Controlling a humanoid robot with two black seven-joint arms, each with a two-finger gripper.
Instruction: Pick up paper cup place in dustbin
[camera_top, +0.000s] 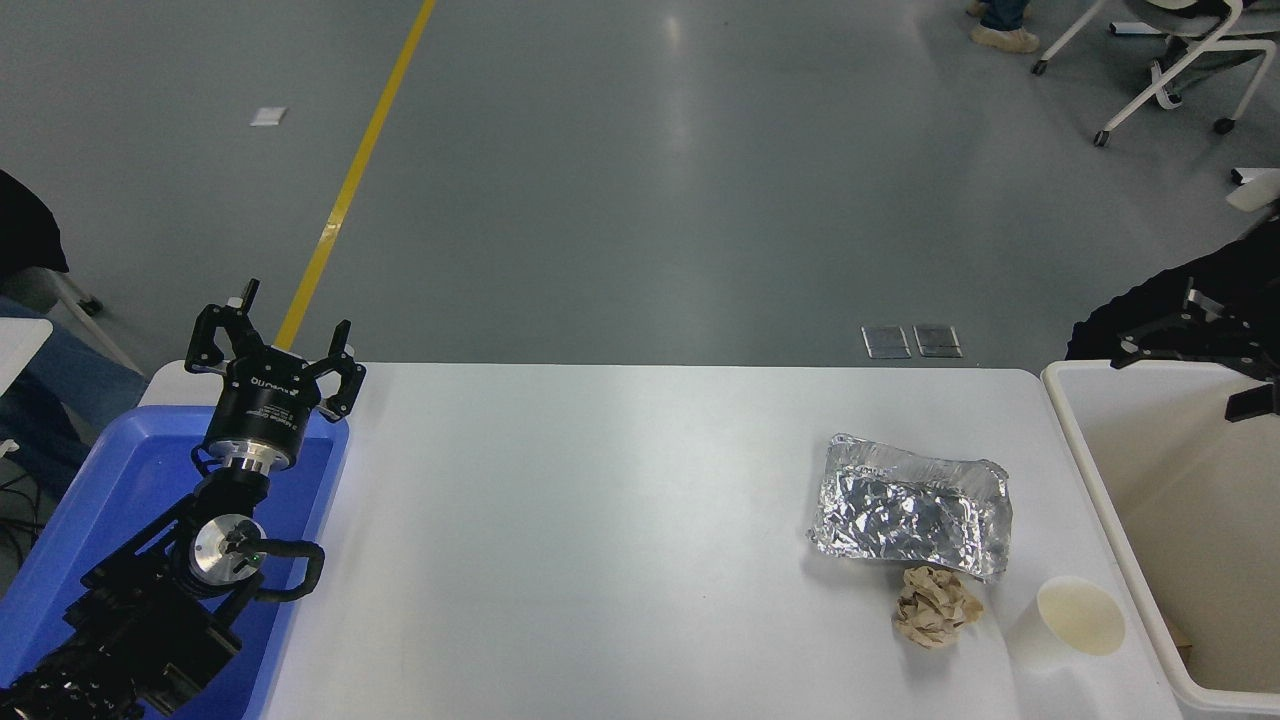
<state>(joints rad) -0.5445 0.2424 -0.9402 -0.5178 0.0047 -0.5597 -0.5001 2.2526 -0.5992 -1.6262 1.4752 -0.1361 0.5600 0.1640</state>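
The paper cup should turn out to be empty when I lift and tip it, since I can see only its pale inside through the cup's opening (1083, 616).
The paper cup (1075, 625) stands upright on the white table near its front right corner, close to the dustbin's left wall. The dustbin (1092, 470) is a large off-white bin at the table's right end. My right gripper (1195, 350) comes in at the right edge, above the bin's far rim, well behind the cup. It is partly cut off, its fingers spread and empty. My left gripper (280, 335) is parked at the lower left, open and empty.
A crinkled silver foil tray (910, 505) lies left of the bin, with a crumpled brown paper ball (935, 607) in front of it, just left of the cup. A blue plastic tray (120, 480) sits under the left arm. Office chair legs stand at the top right.
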